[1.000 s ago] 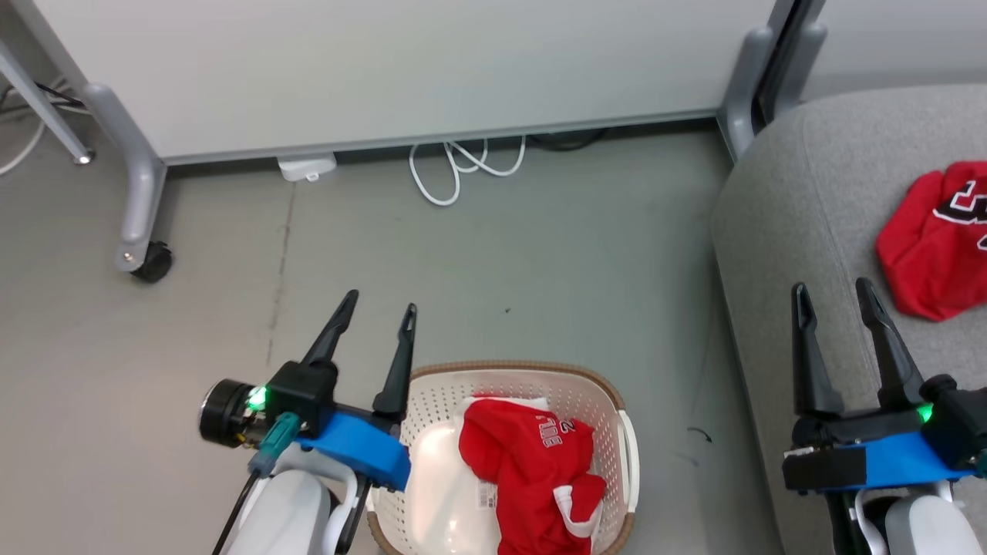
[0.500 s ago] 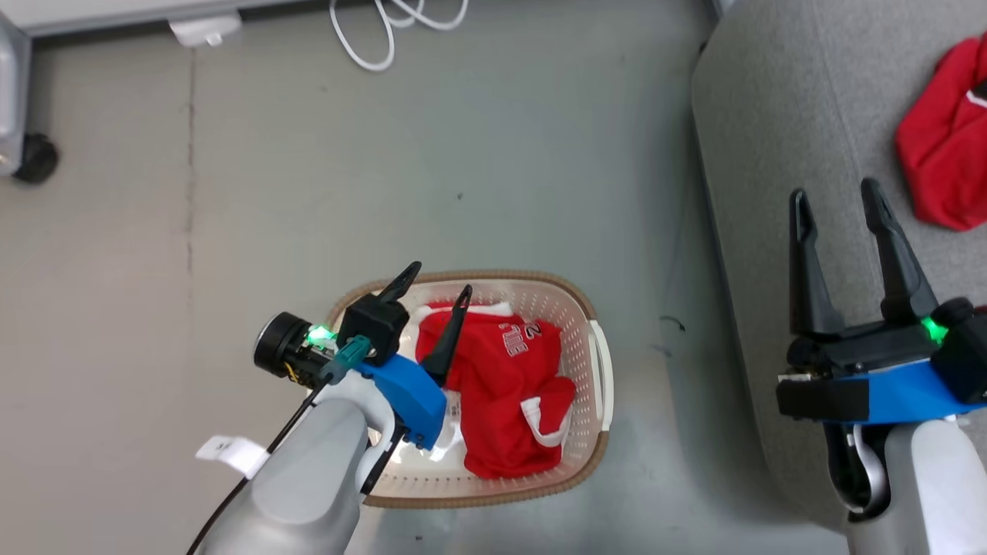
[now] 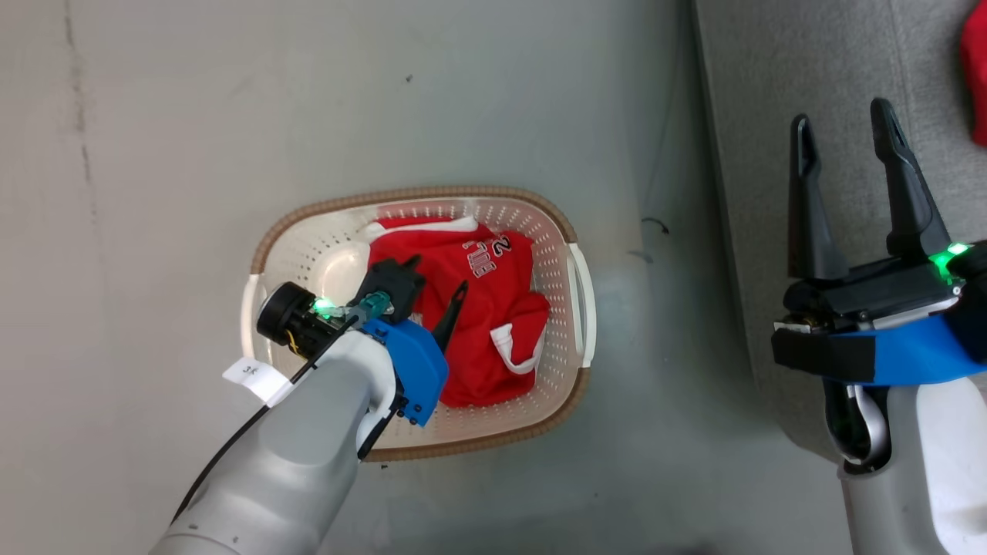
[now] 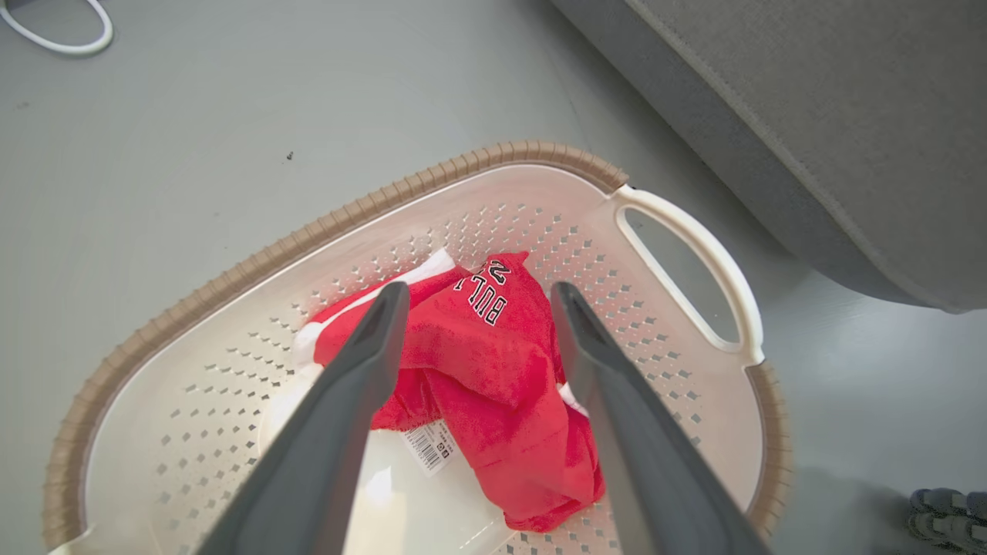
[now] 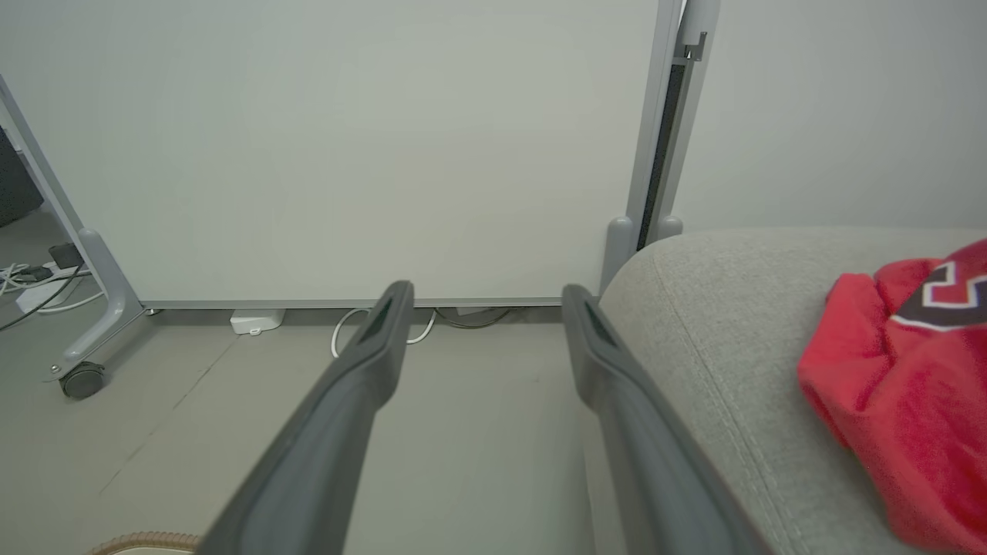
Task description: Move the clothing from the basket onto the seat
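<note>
The robot should expect an empty basket under the red jersey point(image 3: 486, 310) when it carries the jersey to the seat, because cream bottom point(image 3: 343, 272) shows beside the jersey.
A red jersey, part of the clothing point(image 3: 493, 308), lies crumpled in the cream basket point(image 3: 324, 206) on the floor. My left gripper point(image 3: 437, 275) is open and points down from above the basket, its fingers still well above the jersey. In the left wrist view the jersey point(image 4: 493, 362) sits between and below the open left gripper point(image 4: 478, 291), inside the basket point(image 4: 308, 239). My right gripper point(image 3: 842, 116) is open and empty over the edge of the grey seat point(image 3: 756, 116). Another red jersey point(image 5: 902, 370) lies on the seat point(image 5: 732, 308), right of the right gripper point(image 5: 486, 291).
The basket stands on grey floor just left of the seat's side point(image 4: 810, 116). A white panel on a wheeled frame point(image 5: 347, 154), its caster point(image 5: 81, 379) and a white cable point(image 5: 347, 335) lie beyond. A paper label point(image 4: 429, 445) shows inside the basket.
The head camera has tilted down, shifting the whole picture. My left gripper has gone from beside the basket to above it, over the jersey. The right gripper has moved lower, still open.
</note>
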